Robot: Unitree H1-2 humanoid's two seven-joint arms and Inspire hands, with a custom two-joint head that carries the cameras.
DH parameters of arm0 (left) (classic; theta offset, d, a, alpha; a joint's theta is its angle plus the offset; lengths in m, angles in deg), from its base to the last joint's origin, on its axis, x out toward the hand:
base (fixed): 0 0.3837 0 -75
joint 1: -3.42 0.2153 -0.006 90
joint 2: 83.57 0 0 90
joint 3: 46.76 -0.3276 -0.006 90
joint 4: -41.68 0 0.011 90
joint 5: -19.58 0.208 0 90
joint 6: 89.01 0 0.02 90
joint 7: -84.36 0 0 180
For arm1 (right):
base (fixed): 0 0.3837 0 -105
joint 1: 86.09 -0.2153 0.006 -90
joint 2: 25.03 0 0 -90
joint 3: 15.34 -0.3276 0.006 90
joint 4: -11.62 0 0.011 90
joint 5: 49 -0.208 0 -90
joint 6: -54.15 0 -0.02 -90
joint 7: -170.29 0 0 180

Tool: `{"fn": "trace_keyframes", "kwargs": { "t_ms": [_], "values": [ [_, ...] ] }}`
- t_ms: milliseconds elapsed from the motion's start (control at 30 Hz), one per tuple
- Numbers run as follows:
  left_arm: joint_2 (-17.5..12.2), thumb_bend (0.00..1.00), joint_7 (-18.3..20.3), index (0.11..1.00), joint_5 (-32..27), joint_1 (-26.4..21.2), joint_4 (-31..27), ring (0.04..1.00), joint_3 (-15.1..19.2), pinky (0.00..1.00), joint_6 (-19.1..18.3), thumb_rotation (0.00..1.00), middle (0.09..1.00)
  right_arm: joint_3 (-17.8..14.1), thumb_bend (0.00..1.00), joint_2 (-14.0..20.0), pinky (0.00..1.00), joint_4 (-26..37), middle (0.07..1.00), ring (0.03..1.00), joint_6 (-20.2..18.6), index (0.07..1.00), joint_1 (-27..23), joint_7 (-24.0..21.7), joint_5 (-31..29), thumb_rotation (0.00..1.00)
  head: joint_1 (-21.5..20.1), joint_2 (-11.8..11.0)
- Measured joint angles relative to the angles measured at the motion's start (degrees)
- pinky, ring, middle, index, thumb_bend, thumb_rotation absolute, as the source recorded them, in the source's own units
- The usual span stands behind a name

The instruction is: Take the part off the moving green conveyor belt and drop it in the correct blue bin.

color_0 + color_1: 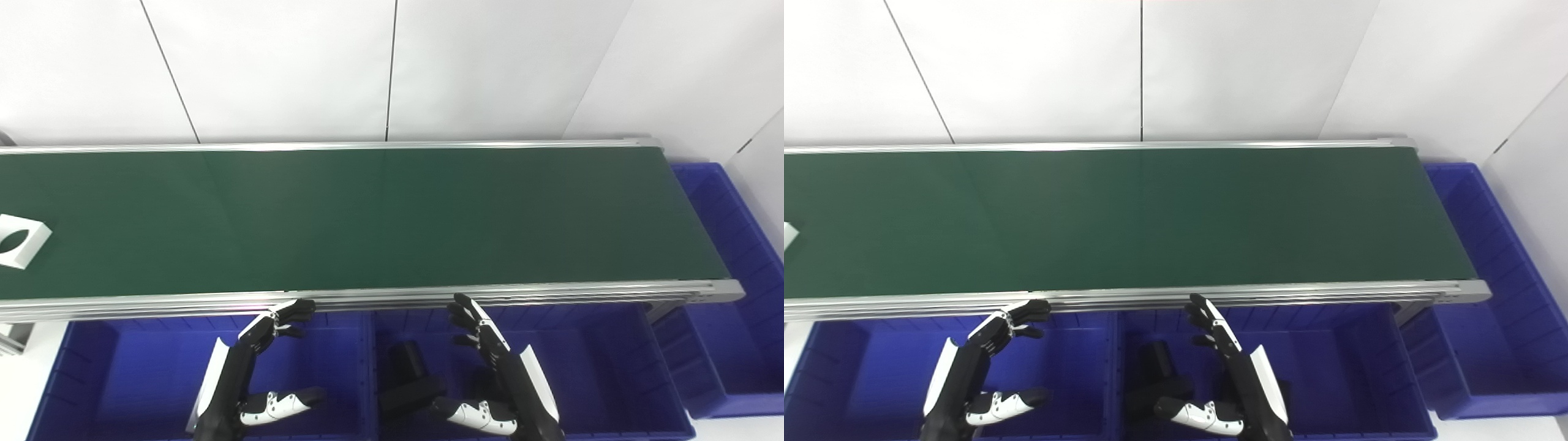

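A pale sliver (194, 416) can be seen next to my left hand in the blue bin (150, 375), so I should expect that another white part is hidden there.
A white flat part (18, 240) with an oval hole lies at the far left of the green conveyor belt (380, 214); only its corner (787, 235) shows in the right eye view. My left hand (245, 373) hovers open over the left front blue bin (116, 380), below the belt's front rail. Over the middle blue bin (588, 367) my right hand (496, 380) is open too, fingers raised and thumb out. Neither hand holds anything. A black part (407, 380) lies in the middle bin beside the right hand.
A third blue bin (729, 257) stands past the belt's right end. The belt's aluminium front rail (380, 297) runs just above both hands. A white wall stands behind the belt.
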Motion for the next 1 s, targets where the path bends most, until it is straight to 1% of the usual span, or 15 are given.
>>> {"fn": "trace_keyframes", "kwargs": {
  "t_ms": [167,400,667,733,767,800,833,867,900,933,967,1000],
  "values": [
    [0.00,0.93,0.08,0.740,-0.07,0.00,0.00,0.720,0.03,0.61,0.00,0.59,0.753,-0.01,0.92,0.00,0.77,0.00,0.904,0.877,0.00,0.944,-0.01,-0.01,-0.39,0.57,0.00,0.00],
    [-0.01,0.92,0.01,0.735,0.00,-0.03,0.00,0.712,-0.09,0.60,0.00,0.58,0.746,-0.03,0.93,-0.02,0.75,0.01,0.900,0.872,0.00,0.943,0.01,-0.01,-0.10,0.59,-0.09,-0.09],
    [-0.12,0.92,-1.39,0.736,0.22,-0.14,0.00,0.709,-1.10,0.60,0.00,0.59,0.745,-0.04,0.92,0.01,0.77,-0.01,0.890,0.872,0.00,0.941,0.04,-0.01,-0.17,0.59,0.35,-0.26],
    [-0.15,0.91,-1.83,0.740,0.25,-0.17,0.00,0.712,-1.46,0.60,0.00,0.59,0.746,-0.14,0.91,0.07,0.79,-0.03,0.895,0.876,0.01,0.944,0.04,-0.01,-0.28,0.58,2.01,-0.79],
    [-0.15,0.91,-2.24,0.742,0.36,-0.18,0.01,0.713,-1.67,0.61,0.00,0.59,0.747,-0.19,0.90,0.15,0.79,-0.06,0.898,0.879,0.02,0.945,0.05,-0.01,-0.37,0.58,4.46,-1.40],
    [-0.14,0.92,-2.68,0.747,0.69,-0.19,0.05,0.715,-2.01,0.61,0.00,0.57,0.749,-0.25,0.89,0.35,0.80,-0.10,0.906,0.883,0.06,0.949,0.06,-0.01,-0.52,0.58,5.18,-1.67],
    [-0.13,0.92,-3.48,0.748,1.45,-0.26,0.21,0.713,-2.46,0.61,0.00,0.56,0.748,-0.33,0.88,0.59,0.80,-0.22,0.910,0.886,0.13,0.951,0.09,-0.01,-0.87,0.57,10.32,-3.32],
    [-0.10,0.93,-3.95,0.748,1.60,-0.32,0.39,0.711,-2.93,0.61,0.00,0.55,0.747,-0.53,0.88,0.93,0.80,-0.47,0.911,0.887,0.22,0.952,0.10,-0.02,-1.22,0.56,12.46,-4.30],
    [-0.08,0.93,-4.76,0.748,1.97,-0.44,0.82,0.710,-3.65,0.61,0.00,0.55,0.746,-0.78,0.88,1.31,0.80,-0.92,0.911,0.888,0.38,0.953,0.12,-0.02,-1.63,0.56,12.48,-4.31],
    [-0.08,0.94,-5.20,0.747,2.59,-0.59,1.33,0.701,-4.30,0.60,0.00,0.57,0.747,-0.98,0.87,1.62,0.79,-1.33,0.911,0.883,0.44,0.956,0.16,-0.03,-2.20,0.54,13.44,-4.74],
    [-0.09,0.94,-6.12,0.746,3.36,-0.77,1.85,0.698,-5.01,0.59,0.00,0.57,0.747,-1.13,0.87,1.97,0.78,-1.70,0.910,0.882,0.63,0.958,0.23,-0.04,-2.89,0.54,15.62,-6.14],
    [-0.08,0.95,-6.62,0.742,4.12,-0.84,2.18,0.691,-5.53,0.58,0.00,0.58,0.744,-1.26,0.86,2.35,0.78,-1.97,0.906,0.874,0.94,0.959,0.35,-0.04,-3.40,0.54,15.64,-6.15]
  ]
}}
